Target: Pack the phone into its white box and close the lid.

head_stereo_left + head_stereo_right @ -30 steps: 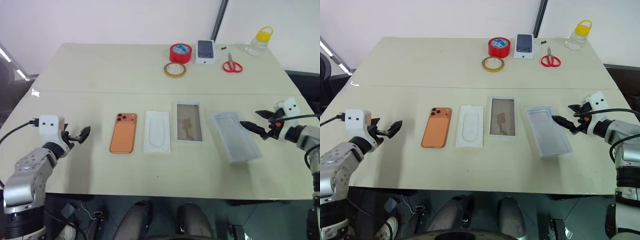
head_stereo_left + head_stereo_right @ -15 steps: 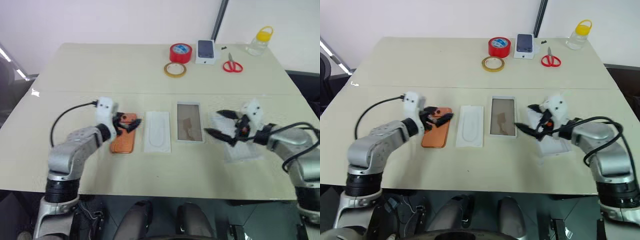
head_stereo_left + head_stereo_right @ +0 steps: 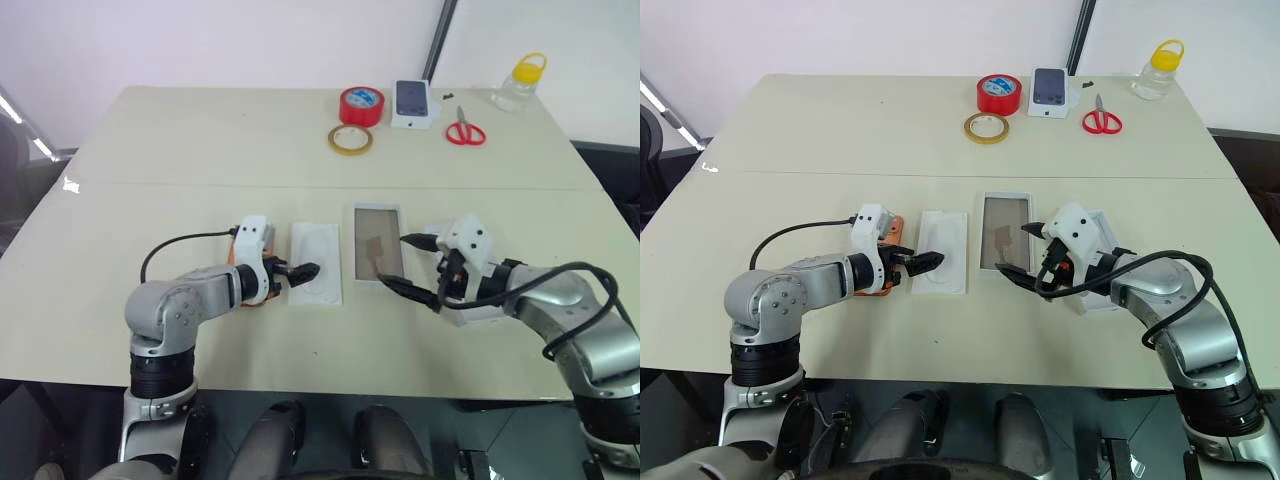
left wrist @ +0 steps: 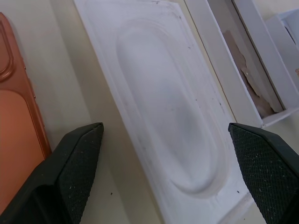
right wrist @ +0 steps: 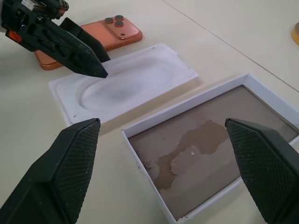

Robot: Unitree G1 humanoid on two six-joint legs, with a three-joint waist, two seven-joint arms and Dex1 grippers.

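Note:
My gripper will lower the white insert [image 3: 317,256], and the insert should fit inside the white box and cover the box's brownish bottom [image 3: 377,240], because the outlines of the insert and the box are nearly the same.
The orange phone [image 5: 126,32] lies flat on the table, largely hidden in the eye views behind my left gripper [image 3: 300,270]. That gripper is open and reaches across the phone, its fingers spread low over a white moulded insert [image 4: 168,93] beside it. The white box [image 3: 378,243], thin-rimmed with a brownish floor, lies to the right of the insert. My right gripper [image 5: 161,125] is open and hovers at the box's near end with nothing between its fingers. The lid [image 3: 1100,303] lies right of the box, mostly covered by my right arm.
At the far side of the table [image 3: 200,130] are a red tape roll [image 3: 361,105], a tan tape ring [image 3: 350,139], a small white box printed with a dark phone [image 3: 413,103], red scissors [image 3: 464,131] and a yellow-capped jar [image 3: 520,82].
Both arms swung inward from the table's sides. The left gripper crossed over the phone to the insert. The right gripper went from the lid to the white box. Both stayed open.

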